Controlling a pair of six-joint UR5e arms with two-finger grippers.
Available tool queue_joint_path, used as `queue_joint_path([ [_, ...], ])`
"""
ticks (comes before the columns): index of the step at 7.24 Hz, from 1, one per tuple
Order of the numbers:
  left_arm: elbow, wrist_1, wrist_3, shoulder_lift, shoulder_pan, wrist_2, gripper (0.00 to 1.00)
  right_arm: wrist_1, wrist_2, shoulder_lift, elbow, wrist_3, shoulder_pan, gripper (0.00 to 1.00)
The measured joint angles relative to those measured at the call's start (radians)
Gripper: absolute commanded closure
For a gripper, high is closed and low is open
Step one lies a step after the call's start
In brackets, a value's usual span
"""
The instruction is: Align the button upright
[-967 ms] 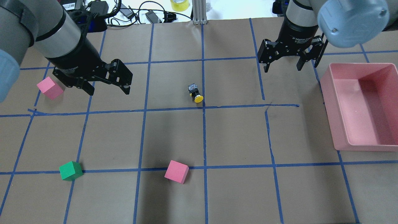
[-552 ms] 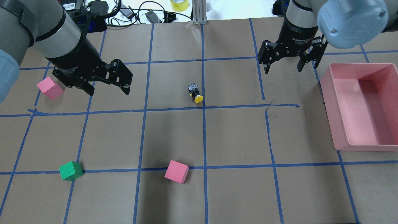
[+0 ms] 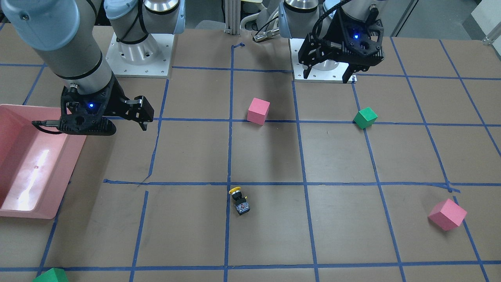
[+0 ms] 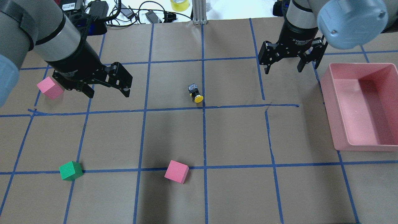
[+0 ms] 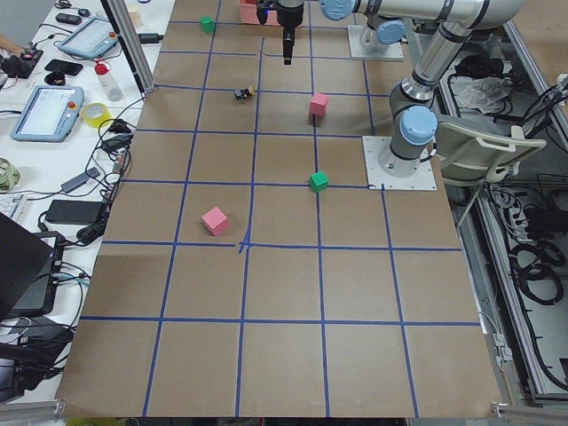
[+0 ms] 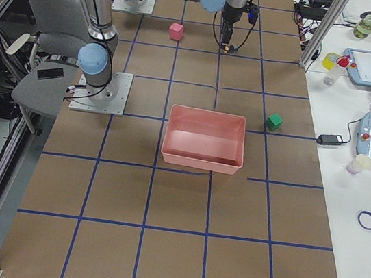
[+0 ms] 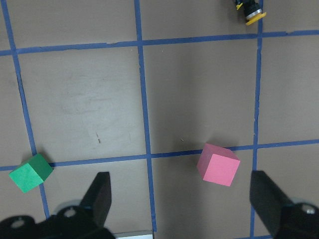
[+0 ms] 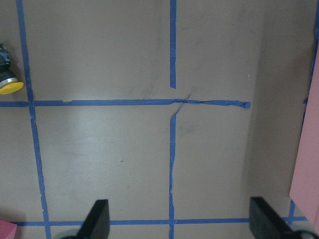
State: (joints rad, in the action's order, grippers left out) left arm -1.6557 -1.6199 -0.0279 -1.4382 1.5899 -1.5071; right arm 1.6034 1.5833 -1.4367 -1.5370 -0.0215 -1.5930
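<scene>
The button [image 3: 239,199] will stand on its own with its yellow cap up when I turn it upright, because its black body ends in a squared block [image 3: 242,208].
The button [image 4: 195,93] lies on its side near the table's middle, beside a blue tape cross. Its yellow cap points toward the robot's side and its black and grey body away. It also shows in the front view [image 3: 239,200], at the top right of the left wrist view [image 7: 250,10] and at the left edge of the right wrist view [image 8: 7,79]. My left gripper [image 4: 108,93] is open and empty, hovering well to the button's left. My right gripper [image 4: 283,70] is open and empty, hovering to the button's far right.
A pink bin [image 4: 329,93] stands at the right edge, beside the right gripper. One pink cube [image 4: 49,88] sits just left of the left gripper. Another pink cube [image 4: 176,171] and a green cube [image 4: 71,170] lie nearer the robot. Cables lie past the far edge.
The right gripper has stayed in place. The left gripper has shifted only slightly. The button has not moved.
</scene>
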Motion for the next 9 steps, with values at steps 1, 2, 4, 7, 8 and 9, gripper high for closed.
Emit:
queue_joint_path([
  [1,0.0,0.0,-0.001,0.001,0.0,-0.004,0.0,0.0,0.0,0.0,0.0,0.0,0.0,0.0],
  [2,-0.001,0.0,-0.002,0.002,-0.001,-0.009,0.0,0.0,0.001,-0.001,0.0,0.0,0.0,0.0],
  [4,0.0,0.0,-0.004,0.004,-0.001,-0.018,0.0,0.0,0.002,-0.001,-0.001,0.0,0.001,0.0],
  [7,0.0,-0.014,-0.004,0.01,0.0,-0.039,0.0,0.001,-0.006,-0.001,-0.001,0.0,0.0,0.0],
  [8,0.0,-0.017,-0.004,0.011,0.0,-0.04,0.0,0.001,-0.008,-0.001,-0.001,0.0,-0.001,0.0],
  [9,-0.001,-0.019,-0.004,0.011,-0.001,-0.041,0.0,0.001,-0.009,-0.001,0.0,0.0,-0.001,0.0],
])
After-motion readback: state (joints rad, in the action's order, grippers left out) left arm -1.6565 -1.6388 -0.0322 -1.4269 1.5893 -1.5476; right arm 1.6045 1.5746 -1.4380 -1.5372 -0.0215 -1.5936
